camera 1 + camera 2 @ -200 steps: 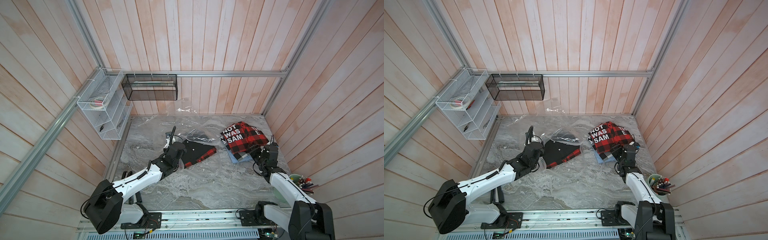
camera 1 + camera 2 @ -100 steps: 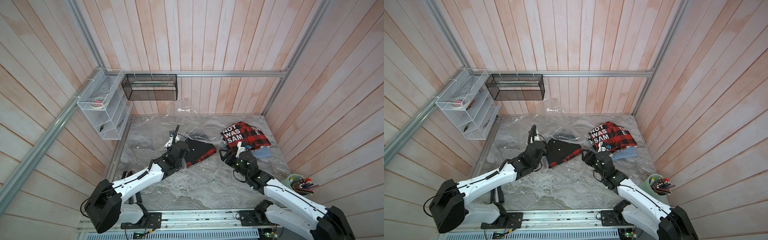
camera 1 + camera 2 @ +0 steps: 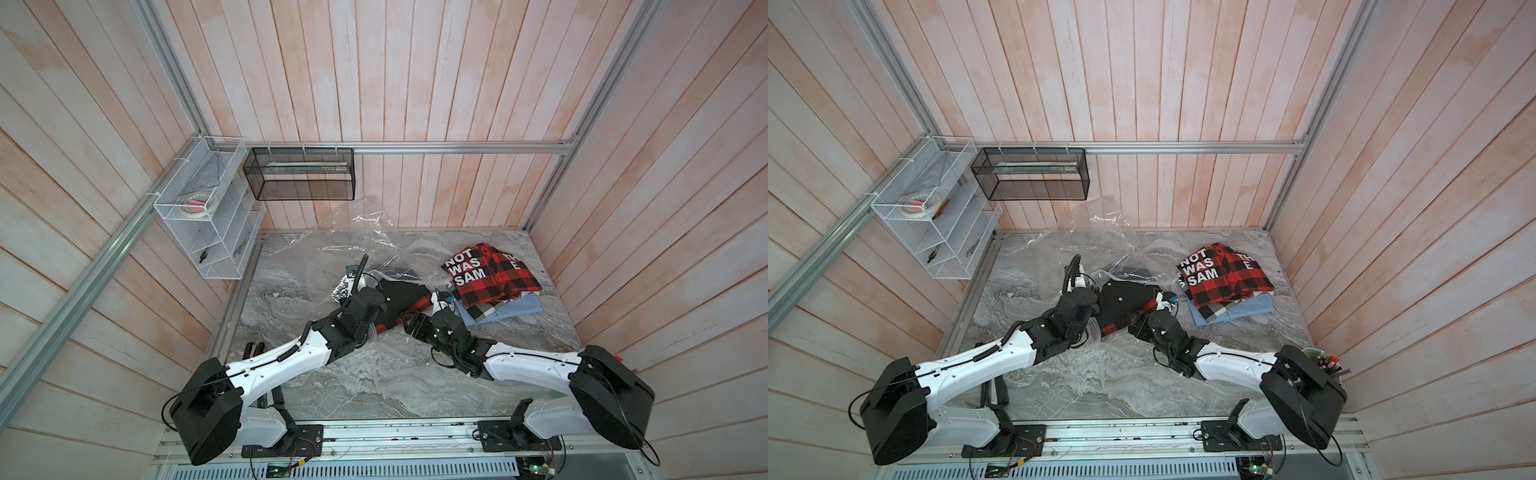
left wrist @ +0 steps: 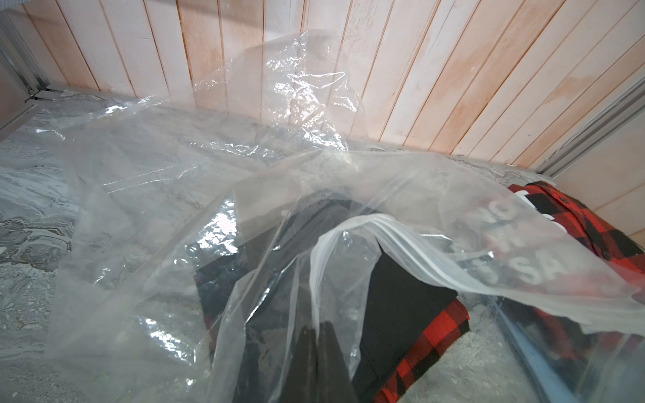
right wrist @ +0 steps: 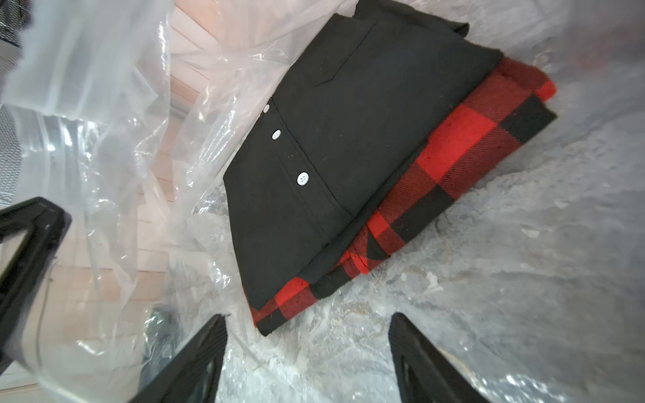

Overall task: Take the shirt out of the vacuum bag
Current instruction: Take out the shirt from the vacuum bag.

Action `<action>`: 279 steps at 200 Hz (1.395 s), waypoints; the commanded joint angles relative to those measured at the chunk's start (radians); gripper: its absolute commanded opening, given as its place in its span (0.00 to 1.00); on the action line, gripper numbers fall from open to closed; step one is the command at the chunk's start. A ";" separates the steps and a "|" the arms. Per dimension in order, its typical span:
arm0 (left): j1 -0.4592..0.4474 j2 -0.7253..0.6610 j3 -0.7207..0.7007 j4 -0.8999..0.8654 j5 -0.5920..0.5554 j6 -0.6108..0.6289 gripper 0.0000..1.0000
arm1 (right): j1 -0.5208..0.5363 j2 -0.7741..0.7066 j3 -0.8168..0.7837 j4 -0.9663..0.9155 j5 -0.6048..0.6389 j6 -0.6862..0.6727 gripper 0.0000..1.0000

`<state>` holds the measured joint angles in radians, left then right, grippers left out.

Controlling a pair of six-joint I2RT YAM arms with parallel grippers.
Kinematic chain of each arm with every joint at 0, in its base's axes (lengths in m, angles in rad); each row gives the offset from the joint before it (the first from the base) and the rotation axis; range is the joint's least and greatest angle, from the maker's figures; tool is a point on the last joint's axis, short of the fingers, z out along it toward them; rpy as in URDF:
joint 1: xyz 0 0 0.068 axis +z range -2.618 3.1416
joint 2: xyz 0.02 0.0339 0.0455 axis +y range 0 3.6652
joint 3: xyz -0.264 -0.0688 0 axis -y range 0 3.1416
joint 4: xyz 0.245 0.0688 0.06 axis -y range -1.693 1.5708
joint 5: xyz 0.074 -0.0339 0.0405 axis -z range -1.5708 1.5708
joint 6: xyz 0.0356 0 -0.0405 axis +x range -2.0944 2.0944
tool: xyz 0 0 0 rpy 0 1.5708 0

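Observation:
The robot's right gripper should keep reaching in with its fingers open until it can close on the black cloth (image 5: 314, 209), because the bag's raised flap is clear of the shirt's near edge (image 5: 359, 245).
The crinkly clear vacuum bag (image 3: 374, 232) (image 3: 1113, 232) (image 4: 174, 174) lies mid-table, its mouth facing the front. Inside it lies a folded shirt (image 3: 401, 297) (image 3: 1125, 303) (image 4: 412, 300) (image 5: 349, 157), black with white buttons over red-and-black plaid. My left gripper (image 4: 319, 328) (image 3: 368, 299) is shut on the bag's upper plastic edge at the shirt's left and holds that flap up. The right gripper (image 5: 307, 317) (image 3: 415, 326) (image 3: 1138, 324) is open just in front of the shirt's near corner, over plastic film, with nothing between its fingers.
A red plaid shirt with white letters (image 3: 490, 274) rests on folded blue cloth (image 3: 515, 311) at the right of the table. A cup of pens (image 3: 1325, 361) stands at the front right. A white wire rack (image 3: 208, 220) and a black mesh basket (image 3: 299, 174) hang on the walls.
My right arm has swung left from the lettered plaid pile to the bag's mouth, gripper open throughout. The left gripper kept its hold on the plastic and barely moved.

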<state>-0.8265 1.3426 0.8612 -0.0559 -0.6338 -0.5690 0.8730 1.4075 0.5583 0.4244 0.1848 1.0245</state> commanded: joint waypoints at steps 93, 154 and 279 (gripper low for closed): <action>-0.022 -0.019 -0.013 -0.006 -0.040 -0.022 0.00 | -0.099 0.314 0.132 0.184 -0.138 0.069 0.75; -0.021 -0.016 -0.016 -0.009 -0.039 -0.025 0.00 | -0.100 0.405 0.171 0.243 -0.144 0.067 0.72; -0.021 -0.016 -0.034 -0.015 -0.037 -0.032 0.00 | -0.122 0.461 0.242 0.234 -0.134 0.028 0.63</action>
<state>-0.8440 1.3426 0.8459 -0.0647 -0.6556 -0.5808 0.7635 1.8175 0.7784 0.6415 0.0540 1.0676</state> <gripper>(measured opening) 0.055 0.640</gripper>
